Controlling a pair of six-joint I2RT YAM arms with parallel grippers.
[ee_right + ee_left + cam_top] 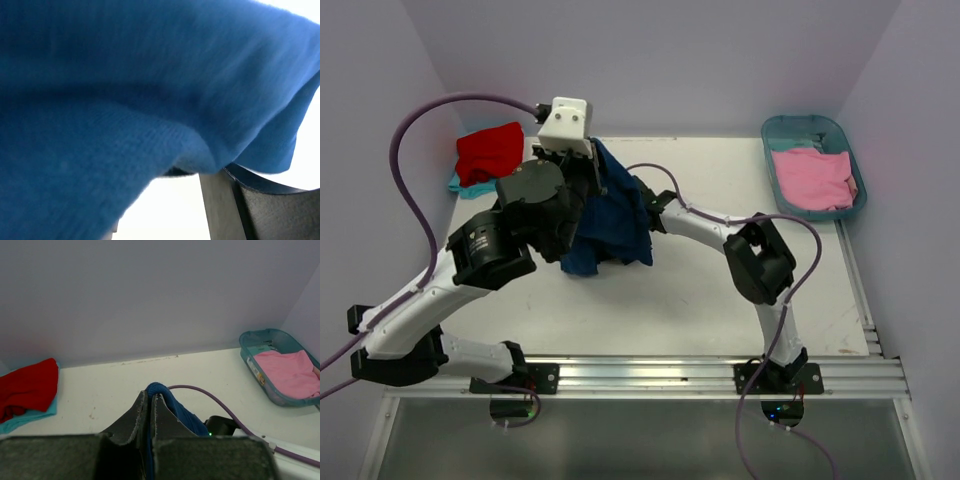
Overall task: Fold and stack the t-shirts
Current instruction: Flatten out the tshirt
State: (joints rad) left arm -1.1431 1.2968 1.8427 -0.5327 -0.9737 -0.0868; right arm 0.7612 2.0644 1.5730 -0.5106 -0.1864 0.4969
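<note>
I should go on holding the navy blue t-shirt [195, 155] up by its top fold [159, 388] with my left gripper before my right gripper's open fingers close on it, because the t-shirt hangs against them.
The navy blue t-shirt [615, 215] hangs bunched above the middle of the table. My left gripper [590, 168] is shut on its top fold. The left wrist view shows blue cloth [185, 412] pinched between the closed fingers of the left gripper [150, 397]. My right gripper [160, 200] is tucked under the hanging shirt [125, 100], with its jaws apart and bare table showing between them. From above, cloth hides the right fingers. A folded red t-shirt [490, 152] lies on a teal one [460, 185] at the far left. A pink t-shirt [812, 178] lies in the tub.
The teal plastic tub [800, 122] stands at the far right corner against the side wall. A purple cable [225, 402] runs along the right arm [700, 225]. Pale walls close off the back and both sides. The red and teal stack [25, 387] sits by the back wall.
</note>
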